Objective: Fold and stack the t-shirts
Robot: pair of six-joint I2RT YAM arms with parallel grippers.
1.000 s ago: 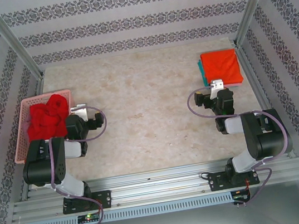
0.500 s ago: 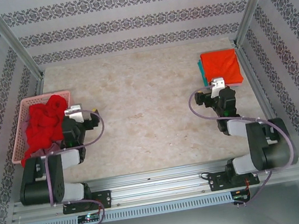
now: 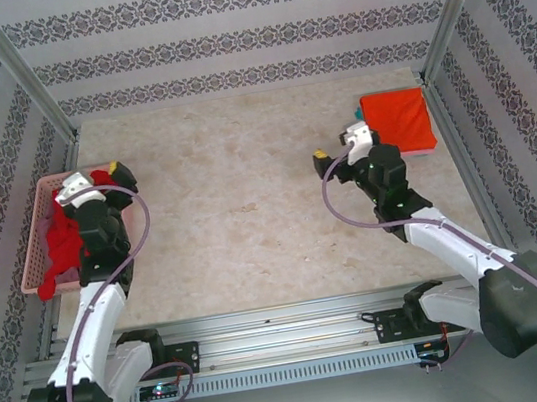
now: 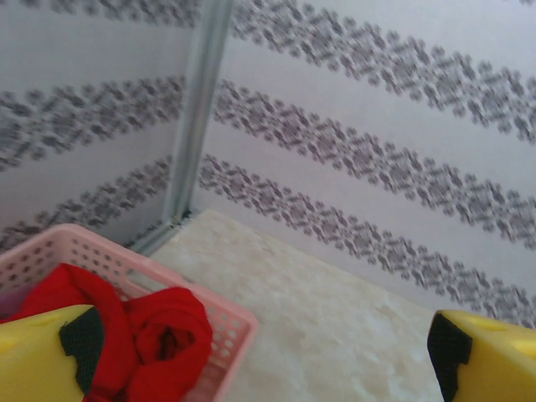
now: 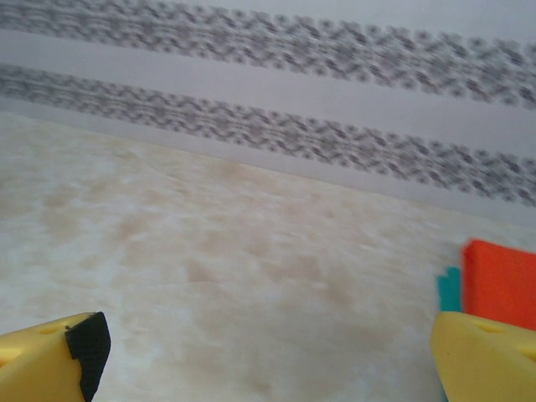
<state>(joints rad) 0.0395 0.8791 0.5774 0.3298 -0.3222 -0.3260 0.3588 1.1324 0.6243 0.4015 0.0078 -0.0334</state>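
Note:
I keep moving my left gripper down into the basket, as the red t-shirt is bunched on top [image 3: 64,244] of the mauve shirt, and close it on a red fold [image 4: 79,293].
A crumpled bright red t-shirt [image 3: 60,237] [image 4: 159,335] lies in the pink basket [image 3: 36,258] [image 4: 228,322] at the table's left edge. My left gripper [image 3: 93,179] [image 4: 261,347] is open above the basket's right rim. One yellow finger [image 4: 42,356] is over the red cloth, the other over the table. A folded orange t-shirt [image 3: 398,121] [image 5: 502,285] lies at the far right on a teal one [image 5: 450,289]. My right gripper [image 3: 344,142] [image 5: 264,343] is open and holds nothing, just left of that stack. The mauve shirt is hidden.
Patterned walls and metal corner posts [image 3: 22,71] close in the marbled table [image 3: 246,184] on three sides. An aluminium rail [image 3: 289,334] with both arm bases runs along the near edge.
Both arms have stretched out from their folded poses. The left gripper swung left and forward over the basket's edge. The right gripper moved forward and left, beside the stack.

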